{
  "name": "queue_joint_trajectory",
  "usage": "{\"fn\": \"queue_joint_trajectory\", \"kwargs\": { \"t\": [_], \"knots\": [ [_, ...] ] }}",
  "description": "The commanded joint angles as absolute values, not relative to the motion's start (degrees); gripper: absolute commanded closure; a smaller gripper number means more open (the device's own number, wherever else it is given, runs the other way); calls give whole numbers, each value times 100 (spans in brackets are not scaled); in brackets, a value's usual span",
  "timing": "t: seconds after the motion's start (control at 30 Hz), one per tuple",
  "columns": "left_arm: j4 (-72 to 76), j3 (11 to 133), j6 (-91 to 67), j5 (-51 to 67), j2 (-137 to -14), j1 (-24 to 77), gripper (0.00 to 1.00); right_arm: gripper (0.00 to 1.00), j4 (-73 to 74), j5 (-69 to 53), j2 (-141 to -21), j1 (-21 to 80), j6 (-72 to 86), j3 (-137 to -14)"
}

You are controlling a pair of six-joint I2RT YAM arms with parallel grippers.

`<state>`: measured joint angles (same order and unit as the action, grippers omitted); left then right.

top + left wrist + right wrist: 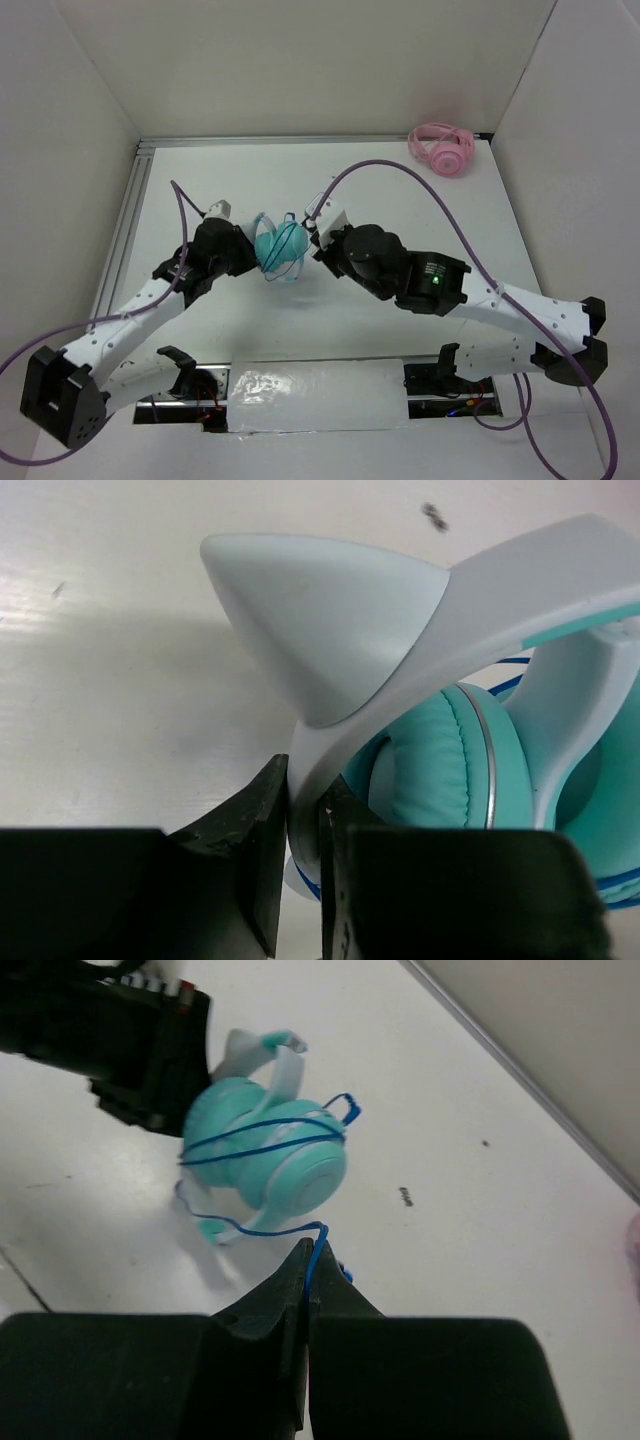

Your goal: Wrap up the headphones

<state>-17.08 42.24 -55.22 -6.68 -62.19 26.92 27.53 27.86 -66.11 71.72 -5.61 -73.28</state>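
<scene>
The blue cable bends slack (pixel 253 1230) toward the robot's right gripper, so next the left gripper lifts the headphones (pixel 283 246) while the right gripper pulls the cable tight.
The teal headphones (pixel 278 248) are held up above mid-table between both arms, with the blue cable (pixel 262 1132) looped around the ear cups. My left gripper (pixel 250 255) is shut on the pale headband (pixel 305 780); a whitish cat-ear point (pixel 320 610) and a teal ear pad (pixel 440 755) fill the left wrist view. My right gripper (pixel 312 1260) is shut on the blue cable (pixel 318 1240), just right of the headphones (pixel 270 1155), and the cable runs from the jaws back to the ear cup. In the top view the right gripper (pixel 315 238) is close beside the headphones.
Pink headphones (pixel 442 147) lie at the far right corner by the wall. White walls enclose the table on three sides. A metal rail (pixel 125 215) runs along the left edge. A purple hose (pixel 420 190) arcs over the right arm.
</scene>
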Motion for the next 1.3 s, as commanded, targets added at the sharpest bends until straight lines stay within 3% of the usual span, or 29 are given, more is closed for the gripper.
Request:
{"fn": "queue_joint_trajectory", "kwargs": {
  "t": [0.0, 0.33, 0.6, 0.93, 1.07, 1.27],
  "knots": [
    [-412, 4070, -4378, 245, -5574, 2786, 100, 100, 2707, 3032, -6495, 6849, -1247, -7594],
    [-923, 4307, -3876, 255, -5897, 2918, 100, 100, 2435, 2180, -6627, 6161, -1538, -7892],
    [-650, 3920, -3753, 686, -5573, 3041, 100, 100, 2312, 2392, -6654, 5828, -1328, -7893],
    [-914, 4008, -3754, 870, -4887, 3041, 100, 100, 1714, 1215, -5608, 4773, -835, -6339],
    [-703, 3999, -3673, 1711, -4615, 3041, 100, 100, 1407, 722, -5581, 4509, -861, -5829],
    [-957, 4341, -3762, 1846, -4448, 3041, 100, 100, 845, 45, -5651, 4517, -695, -5230]
  ]
}}
